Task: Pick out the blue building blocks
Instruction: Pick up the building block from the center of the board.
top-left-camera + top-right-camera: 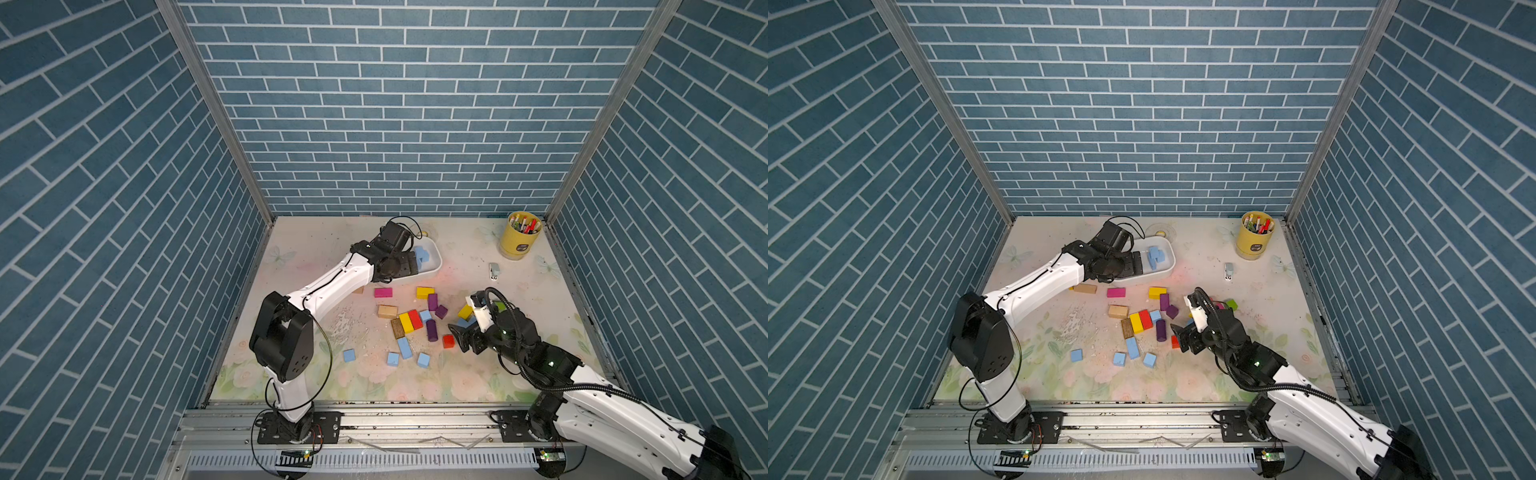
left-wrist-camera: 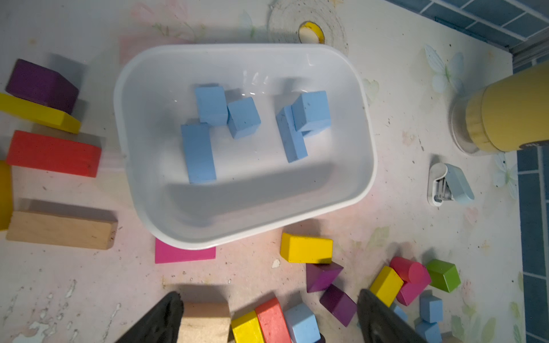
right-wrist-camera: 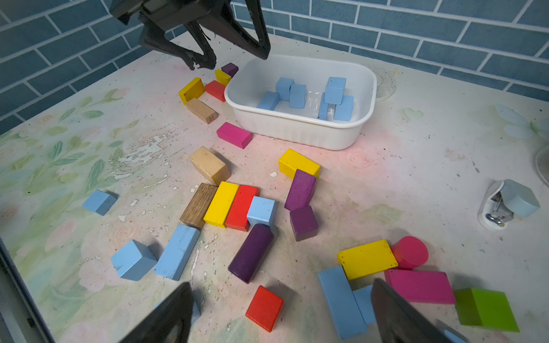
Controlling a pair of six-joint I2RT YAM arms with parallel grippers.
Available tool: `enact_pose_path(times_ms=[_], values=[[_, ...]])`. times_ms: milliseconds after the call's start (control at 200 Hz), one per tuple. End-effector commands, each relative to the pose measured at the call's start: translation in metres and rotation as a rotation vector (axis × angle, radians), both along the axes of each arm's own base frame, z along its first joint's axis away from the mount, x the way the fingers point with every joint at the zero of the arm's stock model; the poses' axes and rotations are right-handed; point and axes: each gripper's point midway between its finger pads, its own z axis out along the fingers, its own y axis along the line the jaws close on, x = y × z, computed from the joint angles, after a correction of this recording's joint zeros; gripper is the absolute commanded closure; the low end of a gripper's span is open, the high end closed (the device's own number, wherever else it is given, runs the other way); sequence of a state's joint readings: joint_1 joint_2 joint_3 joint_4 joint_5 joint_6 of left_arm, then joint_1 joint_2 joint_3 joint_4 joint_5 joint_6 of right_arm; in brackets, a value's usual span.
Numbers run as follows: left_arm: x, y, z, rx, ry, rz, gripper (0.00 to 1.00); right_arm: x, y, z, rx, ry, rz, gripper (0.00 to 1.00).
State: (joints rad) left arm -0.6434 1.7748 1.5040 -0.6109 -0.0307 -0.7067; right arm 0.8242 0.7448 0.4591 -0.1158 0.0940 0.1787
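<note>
The blue cube's top (image 1: 425,314) is clear and its sides face my open fingers, so my left gripper continues toward the coloured cluster and closes on that cube.
Several blue building blocks (image 2: 198,153) lie in the white tub (image 2: 124,118), which shows in both top views (image 1: 434,266) (image 1: 1169,270). My left gripper (image 2: 269,297) hangs open and empty above the tub's near side (image 1: 405,266). More blue blocks lie loose on the table: a cube (image 1: 349,355), another cube (image 1: 392,359), a long brick (image 1: 404,348) and a cube (image 3: 261,210) in the coloured cluster. My right gripper (image 3: 280,285) is open and empty, low over a red block (image 3: 264,307). A long blue brick (image 3: 341,300) lies by its right finger.
Yellow, red, purple, pink, green and tan wooden blocks (image 1: 409,320) are scattered mid-table among the blue ones. A yellow pen cup (image 1: 521,237) stands at the back right, with a small stapler (image 1: 493,270) in front of it. Brick-pattern walls enclose three sides.
</note>
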Motion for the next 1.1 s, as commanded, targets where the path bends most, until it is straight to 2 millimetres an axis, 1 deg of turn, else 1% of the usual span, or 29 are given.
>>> enact_pose_path(times_ms=[0, 50, 235, 365, 495, 740, 815, 950, 1095], values=[[-0.013, -0.012, 0.004, -0.014, -0.023, 0.000, 0.03, 0.001, -0.006, 0.001, 0.007, 0.005, -0.032, 0.07], [-0.021, -0.019, 0.000, -0.019, -0.009, -0.010, 0.01, 0.002, -0.008, 0.002, 0.006, -0.001, -0.046, 0.08], [-0.048, -0.044, -0.013, -0.046, 0.019, -0.030, 0.00, 0.004, -0.013, 0.002, 0.000, -0.012, -0.074, 0.07], [-0.060, -0.055, -0.025, -0.047, 0.040, -0.037, 0.01, 0.004, -0.016, 0.003, 0.003, -0.021, -0.084, 0.07], [-0.070, -0.061, -0.037, -0.035, 0.072, -0.034, 0.01, 0.004, -0.018, 0.003, 0.005, -0.028, -0.091, 0.07], [-0.083, -0.071, -0.056, 0.007, 0.103, -0.025, 0.22, 0.004, -0.019, 0.002, 0.005, -0.029, -0.096, 0.07], [-0.086, -0.073, -0.063, 0.021, 0.115, -0.025, 0.25, 0.004, -0.020, 0.001, 0.005, -0.027, -0.097, 0.07], [-0.090, -0.072, -0.072, 0.054, 0.126, -0.009, 0.25, 0.003, -0.020, 0.000, 0.005, -0.025, -0.094, 0.07], [-0.094, -0.070, -0.081, 0.084, 0.148, 0.011, 0.31, 0.002, -0.021, 0.000, 0.010, -0.030, -0.097, 0.07]])
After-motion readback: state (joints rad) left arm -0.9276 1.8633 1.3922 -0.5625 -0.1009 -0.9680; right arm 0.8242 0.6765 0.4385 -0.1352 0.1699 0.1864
